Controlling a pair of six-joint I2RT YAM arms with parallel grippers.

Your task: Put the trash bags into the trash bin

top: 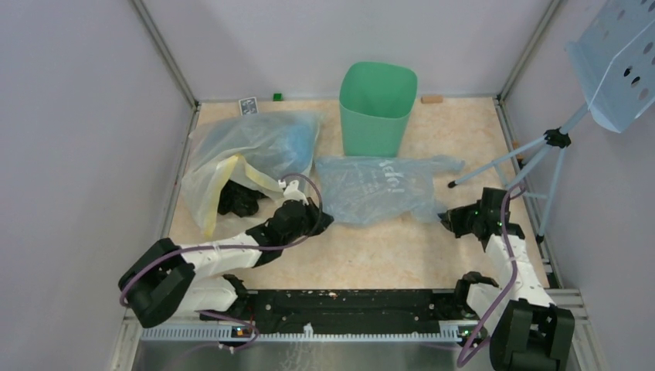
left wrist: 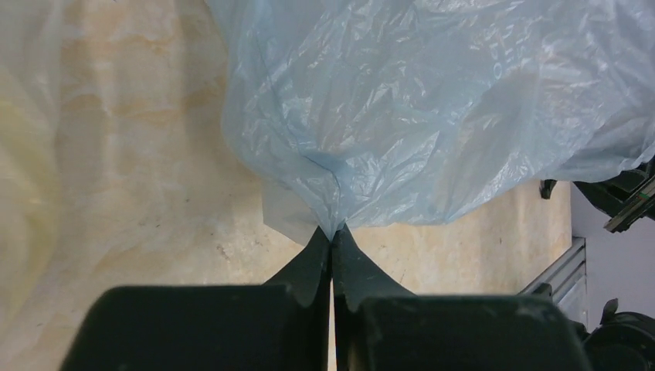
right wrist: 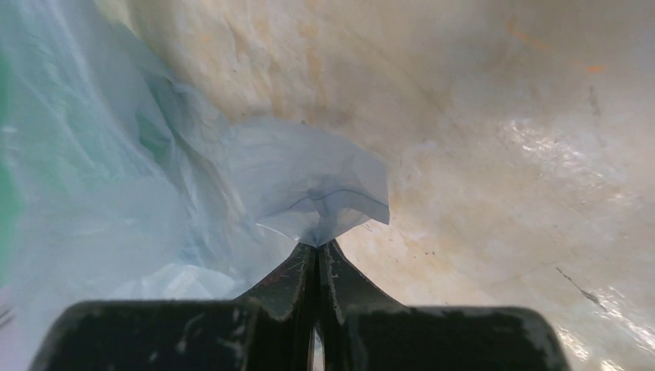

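Note:
The trash bag's far edge (top: pixel 371 159) lies against the trash bin, so next my left gripper draws the bag back before my right gripper takes its far corner (top: pixel 321 161).
A light-blue translucent trash bag (top: pixel 378 187) with white print lies spread on the table in front of the mint-green trash bin (top: pixel 376 108), which stands upright at the back. My left gripper (top: pixel 323 219) is shut on the bag's near-left corner; in the left wrist view the film (left wrist: pixel 402 108) bunches into the closed tips (left wrist: pixel 332 236). My right gripper (top: pixel 446 219) is shut on the bag's near-right corner; in the right wrist view the corner (right wrist: pixel 309 185) is pinched between the tips (right wrist: pixel 317 247).
A bigger clear bag (top: pixel 243 158) with yellow tint lies at the left, dark items inside. A tripod (top: pixel 533 154) with a perforated blue tray (top: pixel 618 58) stands at the right. Small objects (top: pixel 247 105) lie along the back wall.

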